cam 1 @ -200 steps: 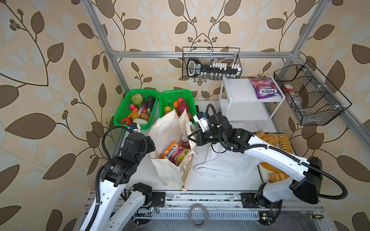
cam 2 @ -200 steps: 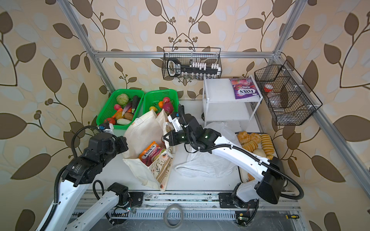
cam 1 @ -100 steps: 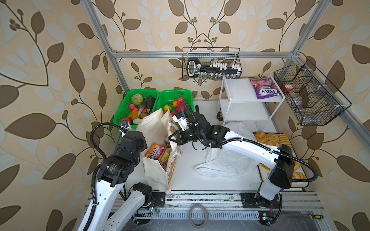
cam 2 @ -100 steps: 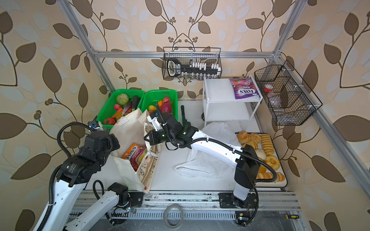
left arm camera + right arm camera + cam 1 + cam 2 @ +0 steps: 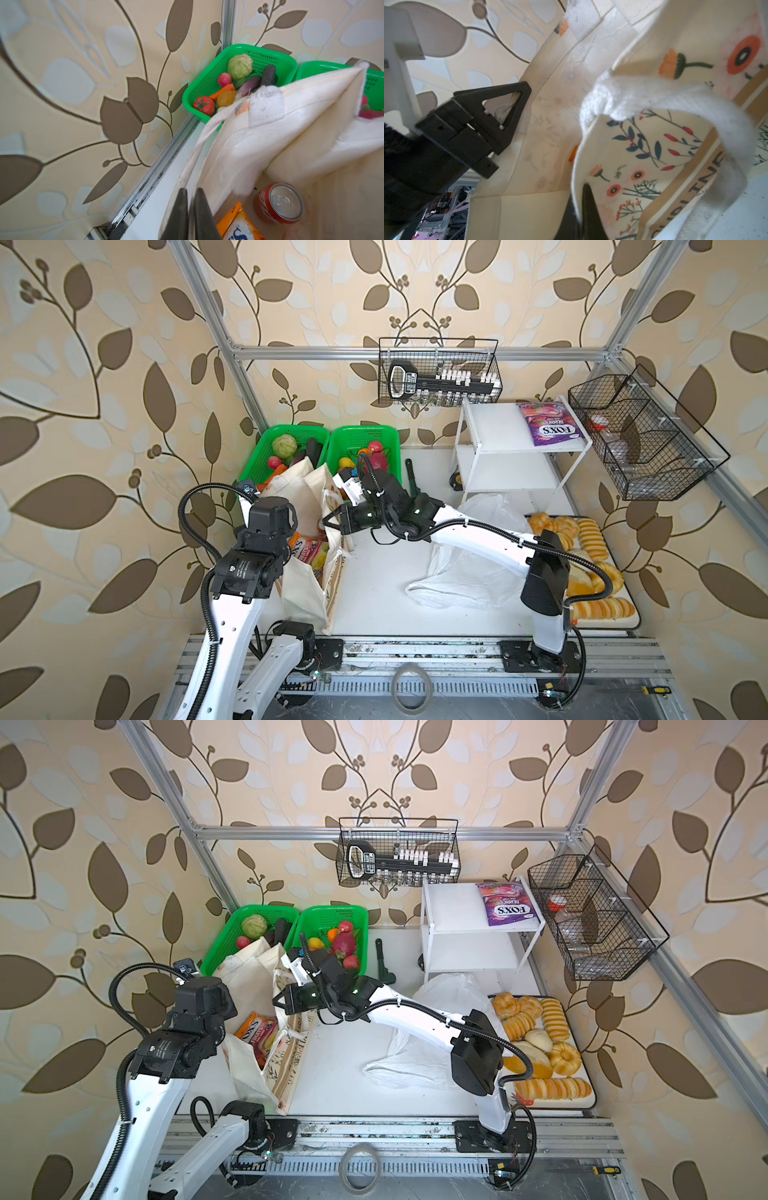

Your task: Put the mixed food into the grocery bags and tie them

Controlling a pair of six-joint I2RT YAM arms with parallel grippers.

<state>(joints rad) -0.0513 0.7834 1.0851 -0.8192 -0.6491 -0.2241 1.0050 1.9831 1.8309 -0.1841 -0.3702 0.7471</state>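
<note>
I should go on moving the tote with my right gripper before stopping close to the wall (image 5: 156, 150). Both grippers hold opposite rims of the tote and the strip there (image 5: 164, 191) is free.
The cream cloth tote (image 5: 297, 498) (image 5: 248, 978) stands at the table's left, held at two opposite sides of its rim. My left gripper (image 5: 190, 190) is shut on the rim's wall-side edge; the right wrist view shows the same gripper (image 5: 527, 88) against the cloth. My right gripper (image 5: 328, 524) (image 5: 277, 1002) (image 5: 579, 187) is shut on the printed side's rim. Inside lie an orange FOX'S pouch (image 5: 305, 549) (image 5: 239, 226) and a red soda can (image 5: 278, 203). The white plastic bag (image 5: 457, 576) lies crumpled under my right arm. A purple packet (image 5: 548, 425) rests on the white shelf.
Two green baskets stand behind the tote: vegetables (image 5: 291, 443) and fruit with a pink dragon fruit (image 5: 380, 462). A white shelf rack (image 5: 498, 448) is at the back right, and a bread tray (image 5: 623, 620) lies along the right edge. A black tool (image 5: 411, 479) lies by the fruit basket.
Both grippers have carried the tote leftward toward the wall, and its mouth has narrowed. My right arm has stretched further left across the table.
</note>
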